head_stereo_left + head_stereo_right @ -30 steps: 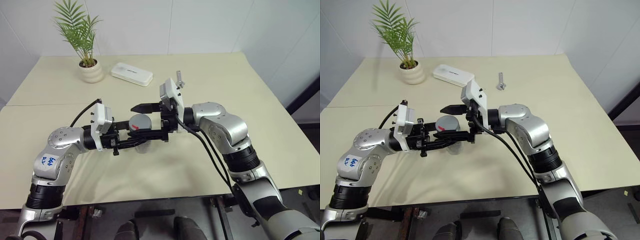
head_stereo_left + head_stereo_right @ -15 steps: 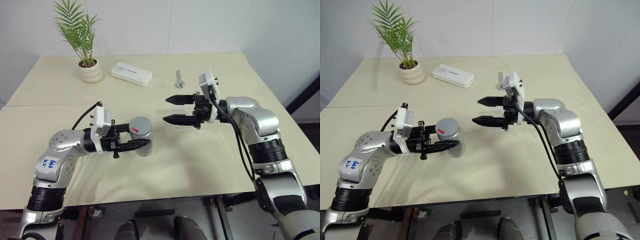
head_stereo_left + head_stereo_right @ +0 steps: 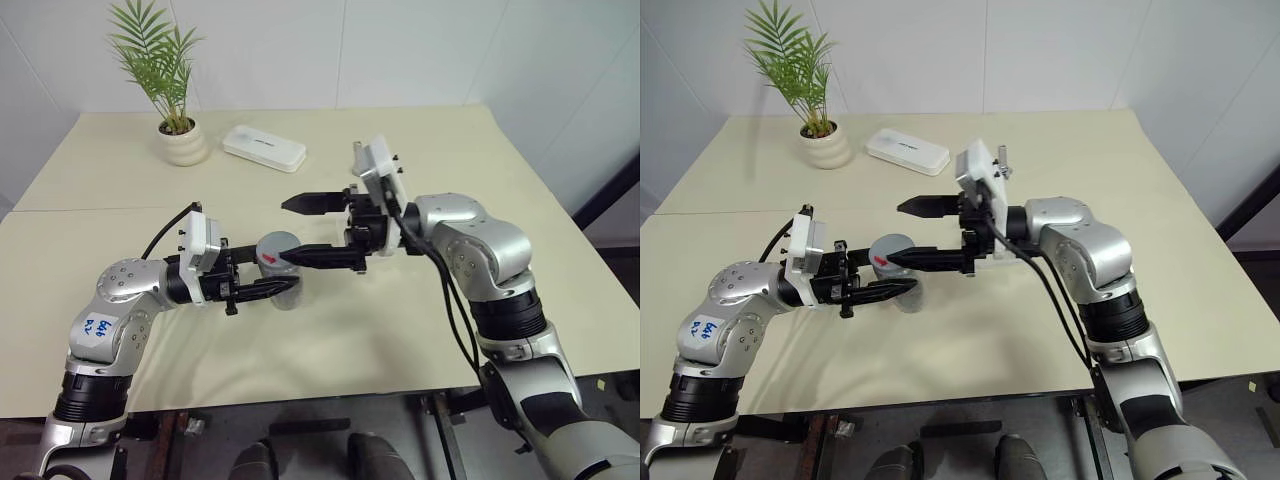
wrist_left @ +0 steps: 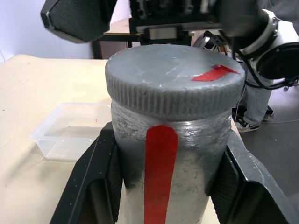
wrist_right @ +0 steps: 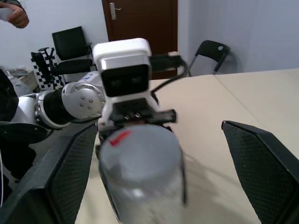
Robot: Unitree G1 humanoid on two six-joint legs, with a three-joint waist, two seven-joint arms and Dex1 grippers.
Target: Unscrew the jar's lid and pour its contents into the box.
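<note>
My right gripper needs to push its near finger deeper along the lid's near side (image 3: 264,263) before it unscrews the lid, because only the end of that finger reaches the lid (image 3: 275,254).
The jar (image 3: 283,291), clear with a red stripe (image 4: 160,172), hangs upright above the table with my left gripper (image 3: 287,281) shut on its body. Its grey lid (image 3: 272,246) with a red mark sits on top. My right gripper (image 3: 284,232) is open and reaches in level from the right at lid height. One finger stands beyond the lid, the other along its near side, and I see no touch. In the right wrist view the lid (image 5: 140,149) lies between the spread fingers. The box (image 4: 70,135) rests on the table behind the jar. I cannot make out the contents through the cloudy wall.
A cream plant pot (image 3: 183,143) and a white case (image 3: 263,148) stand at the table's back left. A silver wrench (image 3: 1003,155) lies behind my right wrist. A person's hand (image 5: 14,14) and chairs show beyond the table.
My right gripper stood around the lid, drew away to the right, and has now come back to the lid, open throughout. The left gripper and jar stayed put.
</note>
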